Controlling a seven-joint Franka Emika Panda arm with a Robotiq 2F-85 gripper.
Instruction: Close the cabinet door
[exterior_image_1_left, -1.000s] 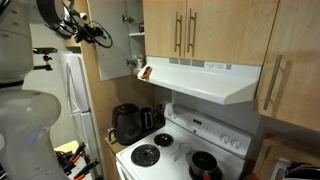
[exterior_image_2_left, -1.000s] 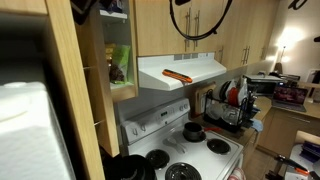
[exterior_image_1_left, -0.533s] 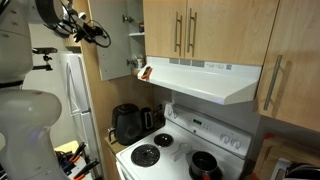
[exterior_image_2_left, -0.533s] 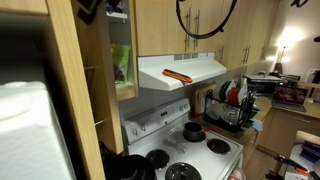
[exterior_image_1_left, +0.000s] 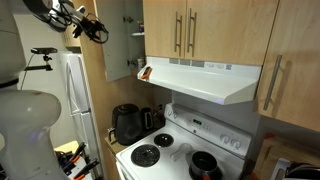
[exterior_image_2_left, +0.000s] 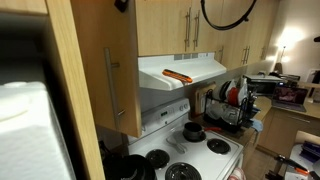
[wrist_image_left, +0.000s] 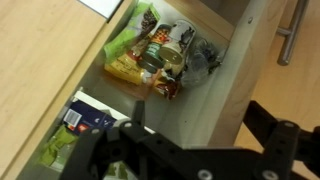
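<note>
The robot's gripper faces the shelves at the cabinet door's free edge (wrist_image_left: 240, 82), so it needs to move back, go around to the handle's side and push the door's outer side (exterior_image_2_left: 103, 65) closed.
The cabinet door (exterior_image_1_left: 118, 45) is a tall, light wood panel hanging partly open left of the range hood. In an exterior view its outer face (exterior_image_2_left: 122, 60) with a vertical bar handle (exterior_image_2_left: 110, 85) covers most of the opening. My gripper (exterior_image_1_left: 94, 30) is at the door's free edge, high up, and only its dark tip (exterior_image_2_left: 120, 4) shows in an exterior view. In the wrist view the jaws (wrist_image_left: 200, 125) are open and empty. Between them are the cabinet's side wall and shelves with food packets (wrist_image_left: 160, 55). The door's wood (wrist_image_left: 50, 60) lies at the right.
A closed pair of wood doors with two bar handles (exterior_image_1_left: 185, 30) sits beside the cabinet. Below are a white range hood (exterior_image_1_left: 205, 78) with an orange object (exterior_image_2_left: 176, 75) on it, a stove (exterior_image_1_left: 165, 150) with pots, and a black kettle (exterior_image_1_left: 127, 122). A fridge (exterior_image_1_left: 75, 100) stands left.
The door has swung a good way toward shut and now hides most of the shelves in one exterior view. My gripper has moved with its edge, up and toward the cabinet.
</note>
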